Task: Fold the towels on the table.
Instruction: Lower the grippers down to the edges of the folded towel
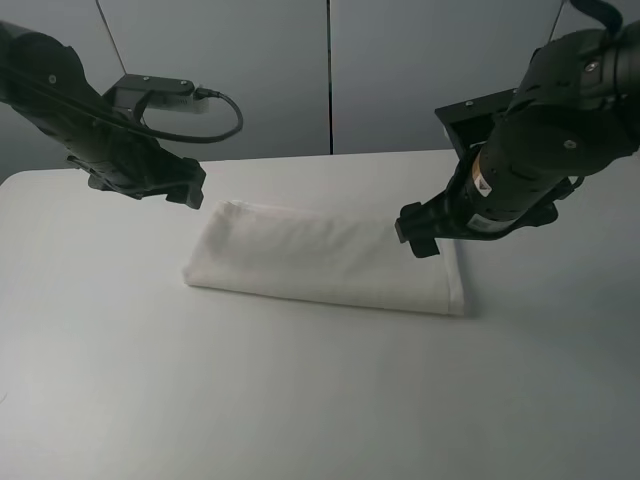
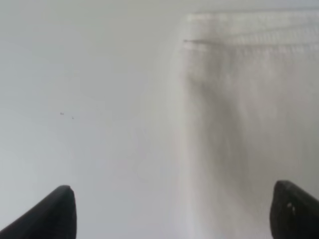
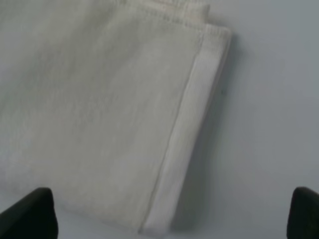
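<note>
My right gripper needs to lower over the towel's woven border band (image 3: 185,119), which runs at a slant under it, and then pinch the towel end's middle (image 1: 453,278) before I fold.
The white towel (image 1: 320,258) lies folded into a long strip on the white table (image 1: 300,400), running from left to right. My left gripper (image 1: 190,188) is open and empty, hovering just above the strip's far left corner; the left wrist view shows the towel's end (image 2: 249,119) between the spread fingertips (image 2: 55,214). My right gripper (image 1: 418,235) is open and empty, above the strip's far right end. The right wrist view shows that end with its woven border band (image 3: 187,149) and corner. The label is not visible.
A grey panelled wall (image 1: 320,70) stands behind the table's far edge. A black cable (image 1: 225,115) loops off the left arm. Bare tabletop lies in front of the towel and to both sides.
</note>
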